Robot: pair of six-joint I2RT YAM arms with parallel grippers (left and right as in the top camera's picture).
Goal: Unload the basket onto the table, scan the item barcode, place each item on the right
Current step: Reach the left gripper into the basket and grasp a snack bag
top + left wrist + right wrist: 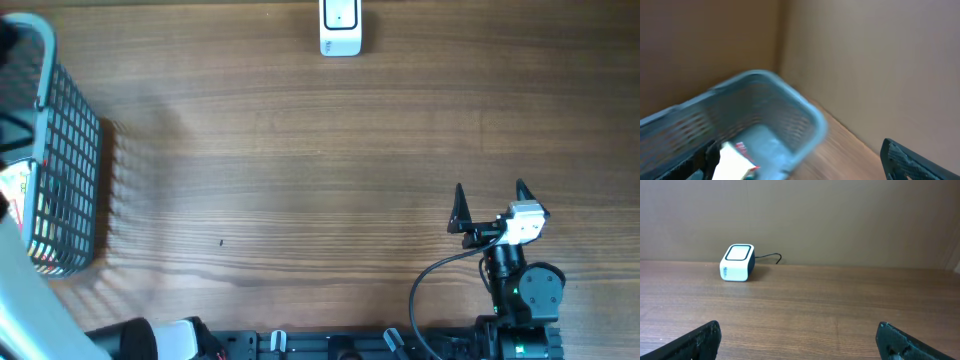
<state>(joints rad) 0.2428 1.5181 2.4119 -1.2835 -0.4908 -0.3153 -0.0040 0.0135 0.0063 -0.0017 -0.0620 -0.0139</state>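
Note:
The item (14,187) is uncovered below the basket's open top. My left gripper should keep moving down with its fingers open until they are on both sides of the item's edge (740,154), and then close.
The item, a cream-white plastic bag with coloured print (732,160), lies inside the grey-blue mesh basket (765,100); the left wrist view is blurred. No barcode can be made out. My left gripper (807,165) is open high up, outside the overhead view, with nothing between the jaws. From overhead the basket (60,170) sits at the table's left edge, with the item (15,180) showing through the mesh. The white scanner (340,28) stands at the far edge. My right gripper (490,205) rests open and empty at the near right, facing the scanner (738,262).
A dark cable (769,256) runs from the scanner toward the back wall. Bare wooden tabletop (300,170) stretches between basket, scanner and right arm. The left arm's pale link (25,290) crosses the near left corner.

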